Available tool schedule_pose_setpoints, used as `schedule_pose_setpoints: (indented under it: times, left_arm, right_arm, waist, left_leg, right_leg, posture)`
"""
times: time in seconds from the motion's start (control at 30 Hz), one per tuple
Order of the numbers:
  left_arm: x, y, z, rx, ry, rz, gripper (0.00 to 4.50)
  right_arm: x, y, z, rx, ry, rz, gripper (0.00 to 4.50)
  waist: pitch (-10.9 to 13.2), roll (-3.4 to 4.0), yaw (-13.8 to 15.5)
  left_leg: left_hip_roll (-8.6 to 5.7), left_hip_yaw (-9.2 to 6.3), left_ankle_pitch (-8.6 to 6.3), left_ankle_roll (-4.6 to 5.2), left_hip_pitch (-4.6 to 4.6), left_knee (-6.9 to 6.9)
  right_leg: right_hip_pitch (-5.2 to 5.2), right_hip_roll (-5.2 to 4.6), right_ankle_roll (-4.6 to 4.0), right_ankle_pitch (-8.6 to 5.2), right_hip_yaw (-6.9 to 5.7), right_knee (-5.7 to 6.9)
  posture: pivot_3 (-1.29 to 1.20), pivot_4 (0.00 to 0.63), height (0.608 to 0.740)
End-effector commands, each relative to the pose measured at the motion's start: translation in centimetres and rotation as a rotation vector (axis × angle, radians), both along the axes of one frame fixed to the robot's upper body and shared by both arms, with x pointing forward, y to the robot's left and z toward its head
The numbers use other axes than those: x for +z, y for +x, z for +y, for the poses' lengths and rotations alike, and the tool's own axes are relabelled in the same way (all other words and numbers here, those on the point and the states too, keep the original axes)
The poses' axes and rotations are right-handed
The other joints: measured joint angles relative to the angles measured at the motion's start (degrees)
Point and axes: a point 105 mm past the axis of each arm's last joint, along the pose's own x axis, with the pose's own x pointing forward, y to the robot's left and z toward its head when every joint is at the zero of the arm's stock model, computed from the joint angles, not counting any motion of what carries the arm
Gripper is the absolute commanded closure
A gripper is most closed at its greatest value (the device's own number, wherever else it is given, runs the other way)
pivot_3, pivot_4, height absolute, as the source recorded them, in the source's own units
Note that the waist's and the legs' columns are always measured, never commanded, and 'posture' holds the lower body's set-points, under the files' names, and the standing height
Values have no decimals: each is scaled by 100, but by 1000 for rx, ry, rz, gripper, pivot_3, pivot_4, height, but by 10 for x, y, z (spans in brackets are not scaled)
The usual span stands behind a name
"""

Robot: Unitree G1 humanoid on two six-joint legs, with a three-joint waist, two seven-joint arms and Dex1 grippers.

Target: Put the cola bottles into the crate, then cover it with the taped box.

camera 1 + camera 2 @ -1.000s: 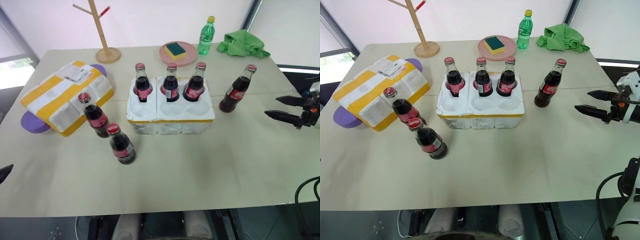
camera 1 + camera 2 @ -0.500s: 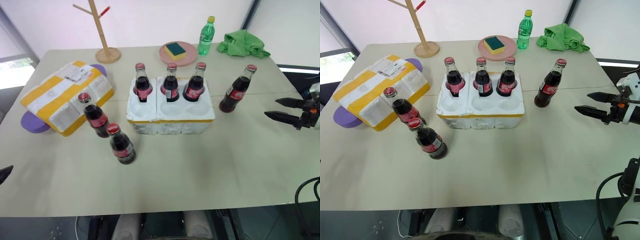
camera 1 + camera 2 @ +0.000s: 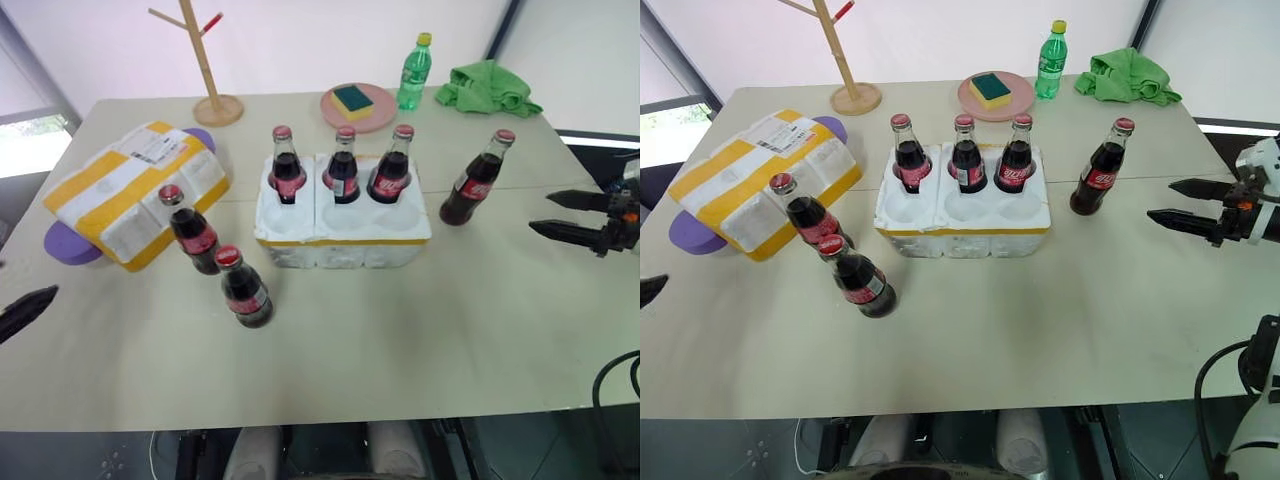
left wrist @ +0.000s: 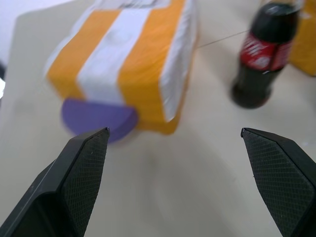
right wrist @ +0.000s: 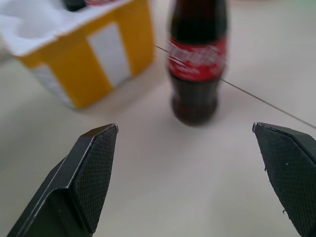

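I can see a clear gap [image 4: 211,81] between the taped box and its nearest cola bottle, so I should keep moving my left gripper until its open fingers surround that bottle's red label [image 3: 200,241].
The white foam crate [image 3: 345,252] stands mid-table with three cola bottles [image 3: 343,168] in its back wells; the front wells are empty. Two loose cola bottles [image 3: 193,232] [image 3: 243,290] stand left of it, and one [image 3: 472,185] stands to its right. The taped box [image 3: 130,190] lies at the left, tilted on a purple plate. My right gripper [image 3: 540,213] is open at the right edge, level with the right-hand bottle [image 5: 197,59] and apart from it. My left gripper [image 4: 174,130] is open near the left edge, facing the taped box [image 4: 123,54] and a bottle [image 4: 259,59].
A purple plate [image 3: 65,245] pokes out from under the taped box. At the back stand a wooden rack [image 3: 205,60], a pink plate with a sponge [image 3: 355,100], a green plastic bottle [image 3: 410,72] and a green cloth [image 3: 490,88]. The near edge of the table is bare.
My left gripper has come further in from the left edge, rising and moving forward. The right gripper has hardly shifted. Bottles, crate and box stay put.
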Motion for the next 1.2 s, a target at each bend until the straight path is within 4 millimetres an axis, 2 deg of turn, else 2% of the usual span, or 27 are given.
schedule_pose_setpoints:
  times: [0.03, 0.2, 0.37, 0.5, 0.67, 0.77, 0.97, 1.2]
  left_arm:
    - [11, 13, -18, -82, 10, -22, 44]
    - [12, 33, -30, -156, -12, -17, 44]
    - [-9, 54, -36, -201, -47, 17, 44]
    - [-30, 69, -48, -242, -75, 43, 44]
    - [-54, 89, -60, -256, -98, 34, 44]
    - [-51, 106, -66, -252, -105, -18, 44]
    - [-53, 124, -83, -306, -103, -39, 44]
    - [-48, 129, -96, -376, -110, -45, 44]
  right_arm:
    - [24, -10, 15, 102, -15, -42, 0]
    - [39, -36, 49, 285, 34, 1, 0]
    - [61, -64, 99, 522, 116, 22, 0]
    - [63, -82, 123, 637, 135, 43, 0]
    - [59, -80, 129, 634, 129, 26, 0]
    - [60, -77, 131, 624, 136, 14, 0]
    - [62, -71, 136, 621, 142, -14, 0]
    - [64, -67, 136, 595, 145, -31, 0]
  waist:
    - [0, 0, 7]
    - [-1, 6, 36]
    - [-4, 14, 29]
    - [-7, 10, 149]
    - [-10, 4, 301]
    - [-9, 3, 370]
    - [-9, 3, 334]
    - [-9, 2, 316]
  left_leg:
    - [1, -2, 0, 0, 0, 0]
    - [0, -4, 0, 1, -1, -4]
    - [5, 1, 0, 1, 6, -1]
    - [6, 1, 0, 1, 7, 6]
    - [1, 2, 0, 1, -3, 12]
    - [-1, -4, 0, 1, -14, 31]
    - [-3, -1, 0, 1, -21, 68]
    - [1, 1, 0, 1, -21, 82]
  right_leg:
    - [0, 1, 0, 0, 0, 1]
    - [-4, 2, 5, 1, 0, 4]
    - [-4, 6, 4, 2, 3, 10]
    - [-3, 7, -1, 4, 3, 12]
    - [-3, 5, 12, 12, 3, 4]
    - [-3, 6, 28, 23, 0, 4]
    - [9, 3, 43, 41, 1, -1]
    - [10, 5, 42, 55, 2, 0]
  posture:
    - [0, 150, 740]
    - [0, 150, 740]
    - [0, 150, 740]
    - [0, 150, 740]
    - [0, 150, 740]
    - [0, 150, 740]
    - [0, 150, 740]
    - [0, 150, 740]
